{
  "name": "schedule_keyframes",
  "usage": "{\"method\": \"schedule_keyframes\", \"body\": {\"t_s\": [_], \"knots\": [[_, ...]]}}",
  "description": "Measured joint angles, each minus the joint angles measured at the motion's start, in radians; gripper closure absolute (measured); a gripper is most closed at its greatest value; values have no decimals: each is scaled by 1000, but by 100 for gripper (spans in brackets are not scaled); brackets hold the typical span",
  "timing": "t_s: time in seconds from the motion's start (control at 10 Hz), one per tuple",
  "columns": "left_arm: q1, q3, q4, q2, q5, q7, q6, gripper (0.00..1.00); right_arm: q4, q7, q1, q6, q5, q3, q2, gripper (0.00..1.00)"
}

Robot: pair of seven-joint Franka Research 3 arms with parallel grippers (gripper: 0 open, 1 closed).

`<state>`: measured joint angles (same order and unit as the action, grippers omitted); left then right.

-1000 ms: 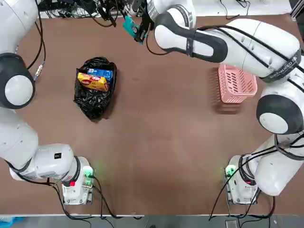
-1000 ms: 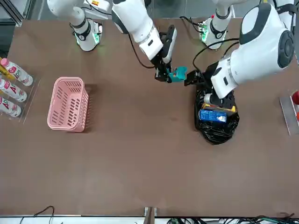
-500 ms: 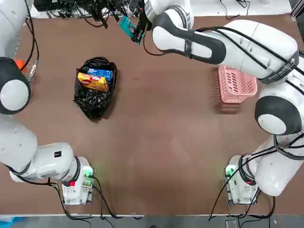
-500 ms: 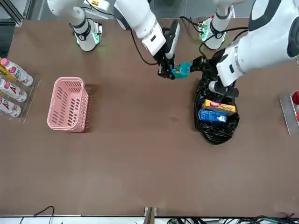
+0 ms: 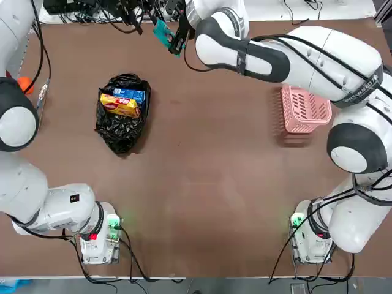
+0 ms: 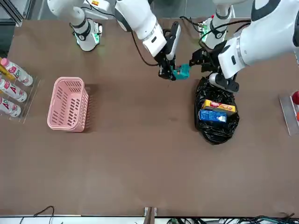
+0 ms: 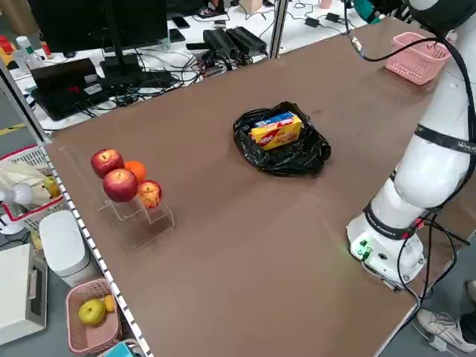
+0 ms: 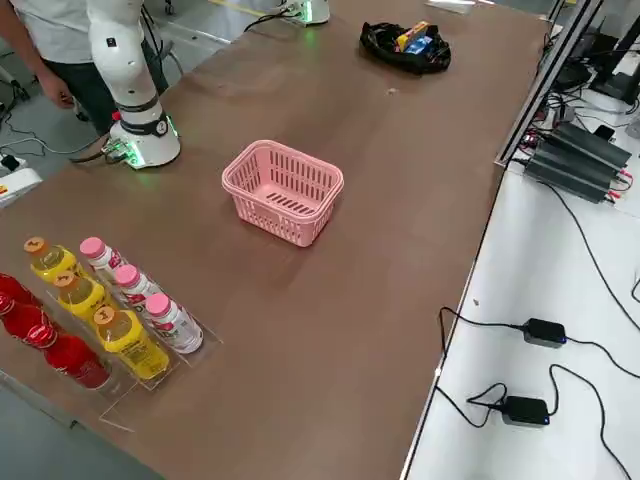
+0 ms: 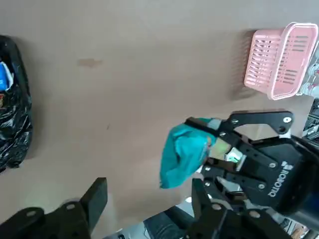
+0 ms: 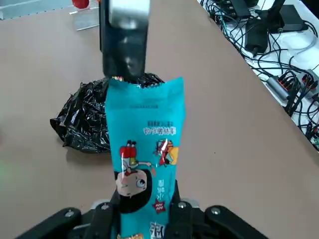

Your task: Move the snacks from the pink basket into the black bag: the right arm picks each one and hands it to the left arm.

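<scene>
The small teal pack [image 6: 182, 72] will hold its shape when my left gripper carries it, since it juts out plump [image 9: 175, 158] from my right gripper.
My right gripper [image 6: 169, 71] is shut on the small teal pack [image 6: 182, 71], holding it in the air over the table's far edge [image 5: 163, 33]. My left gripper [image 6: 200, 56] is open just beside it. In the left wrist view the teal pack [image 9: 183, 153] has its end between the two spread fingers [image 9: 95, 198]. The right wrist view shows the teal pack [image 10: 145, 144] reaching a left finger [image 10: 124, 40]. The black bag [image 5: 121, 117] lies open on the table with the blue cookie pack [image 5: 130, 95] and the yellow-orange pack [image 5: 119, 106] inside. The pink basket [image 8: 283, 190] is empty.
Bottles [image 8: 110, 310] stand in a clear rack beyond the basket. Apples and an orange [image 7: 123, 178] sit on a stand at the other end of the table. Cables [image 5: 122, 9] run along the far edge. A person [image 8: 45, 50] stands between the two arms' bases.
The left gripper has lifted away from the bag, still beside the teal pack. The right gripper has carried the pack slightly closer to it.
</scene>
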<state>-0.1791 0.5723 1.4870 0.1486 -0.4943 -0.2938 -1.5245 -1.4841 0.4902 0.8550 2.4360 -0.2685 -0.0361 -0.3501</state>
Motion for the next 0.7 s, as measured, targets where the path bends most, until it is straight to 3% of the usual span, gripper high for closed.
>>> {"method": "schedule_keyframes", "body": {"t_s": [0.4, 0.7], "knots": [[16, 3, 8, 14, 0, -2, -48, 31, 0, -2, 2, 0, 0, 0, 0, 64], [36, 3, 8, 25, 0, -2, -65, 52, 0, -7, 5, 0, 0, 0, -1, 64]]}}
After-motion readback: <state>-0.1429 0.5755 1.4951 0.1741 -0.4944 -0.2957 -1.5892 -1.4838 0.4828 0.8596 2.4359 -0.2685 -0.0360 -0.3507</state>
